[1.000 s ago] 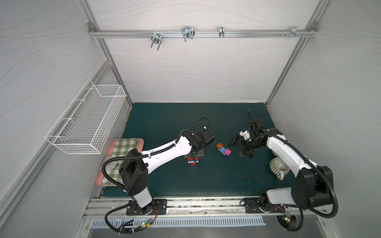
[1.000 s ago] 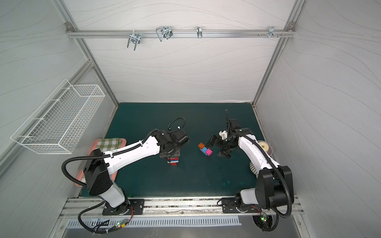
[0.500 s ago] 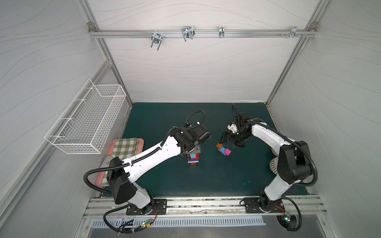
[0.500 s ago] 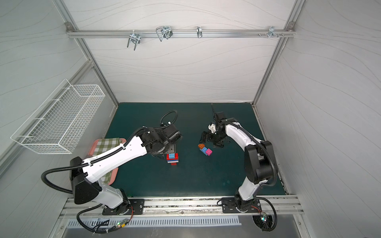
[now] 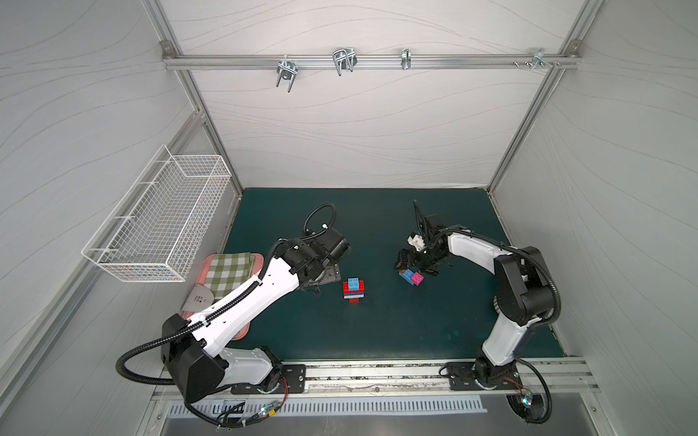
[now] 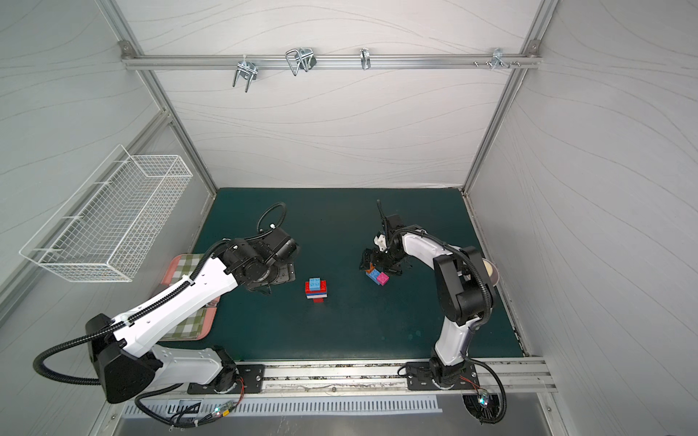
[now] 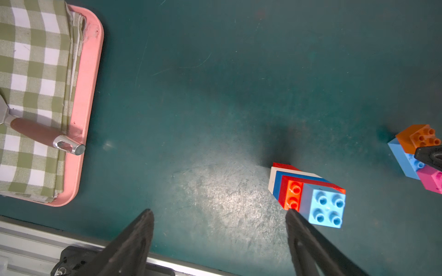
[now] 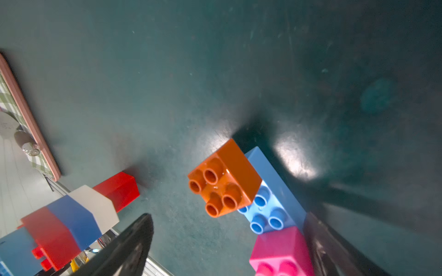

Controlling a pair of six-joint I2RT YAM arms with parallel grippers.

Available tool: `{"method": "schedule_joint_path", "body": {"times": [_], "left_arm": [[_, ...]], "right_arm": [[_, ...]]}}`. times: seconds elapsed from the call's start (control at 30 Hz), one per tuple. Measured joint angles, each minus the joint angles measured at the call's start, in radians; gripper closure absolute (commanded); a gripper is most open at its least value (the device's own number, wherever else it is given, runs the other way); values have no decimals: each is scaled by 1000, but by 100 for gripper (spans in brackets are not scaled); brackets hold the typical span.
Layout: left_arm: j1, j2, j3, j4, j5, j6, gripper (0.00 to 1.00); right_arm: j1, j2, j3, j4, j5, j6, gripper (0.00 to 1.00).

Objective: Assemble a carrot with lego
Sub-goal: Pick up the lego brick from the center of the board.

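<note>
My right gripper should turn square to the long blue brick (image 8: 265,205) and grip its long sides (image 8: 286,195) before taking it to the carrot, because the brick lies at a slant to my right gripper's fingers.
The lego tower (image 5: 354,290) (image 6: 316,290) stands free on the green mat as a stack with a light blue brick on top, then red, blue and white layers and a small red brick at the mat. My left gripper (image 7: 219,211) (image 5: 318,281) is open just left of the lego tower (image 7: 308,193), holding nothing. A long blue lego brick (image 8: 270,191) carries an orange brick (image 8: 224,179) and a pink brick (image 8: 282,251). My right gripper (image 8: 228,216) (image 5: 413,264) is open and straddles this cluster (image 5: 411,276); its fingers are not closed on it.
A pink tray (image 7: 88,78) with a checked cloth (image 5: 228,271) and a brown-handled tool (image 7: 40,133) lies at the mat's left edge. A wire basket (image 5: 162,222) hangs on the left wall. A round cup (image 6: 491,270) sits behind my right arm.
My left gripper has opened, let go of the lego tower and drawn back to the left. My right gripper has moved left and now hangs over the orange, blue and pink cluster.
</note>
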Motion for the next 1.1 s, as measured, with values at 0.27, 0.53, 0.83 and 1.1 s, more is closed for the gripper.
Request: {"method": "schedule_joint_path", "body": {"times": [0.27, 0.53, 0.83, 1.1], "left_arm": [[13, -29, -41, 14, 14, 0, 11], [20, -43, -80, 33, 23, 0, 11], [23, -66, -107, 41, 25, -2, 11], [24, -76, -117, 45, 25, -12, 11]], "right_arm": [[55, -2, -27, 6, 4, 16, 1], [137, -2, 21, -59, 169, 4, 13], [214, 37, 92, -106, 340, -19, 26], [218, 77, 100, -116, 391, -32, 41]]}}
